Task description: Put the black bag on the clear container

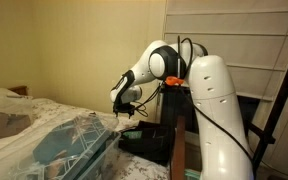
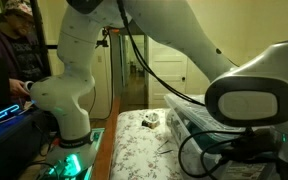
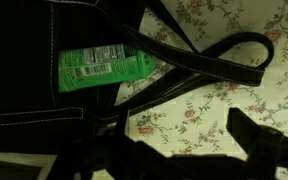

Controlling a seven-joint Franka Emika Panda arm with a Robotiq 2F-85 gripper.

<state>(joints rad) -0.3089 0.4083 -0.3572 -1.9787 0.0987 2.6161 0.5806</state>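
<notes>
Next, my gripper moves over to the strap's loop [image 3: 261, 50] and picks up the black bag by its strap, because the gripper's open fingers have only floral sheet [image 3: 181, 121] between them beside the bag.
In the wrist view the black bag [image 3: 24, 70] lies on a floral sheet, filling the left side, with a green can in it. Its thin black strap [image 3: 224, 62] loops out to the right across the sheet. My gripper [image 3: 184, 137] is open well above the sheet, beside the bag; only sheet shows between the fingers. In an exterior view the gripper [image 1: 124, 103] hangs beyond the end of the clear container [image 1: 76, 145], which lies on the bed with a teal tint showing through.
The black bag sits by the robot's base, next to the container's end. A person [image 2: 6, 50] stands beside the robot pedestal [image 2: 69, 120]. The floral bed [image 2: 139, 150] carries a small object [image 2: 152, 120]. A wall with blinds [image 1: 234, 45] stands behind the arm.
</notes>
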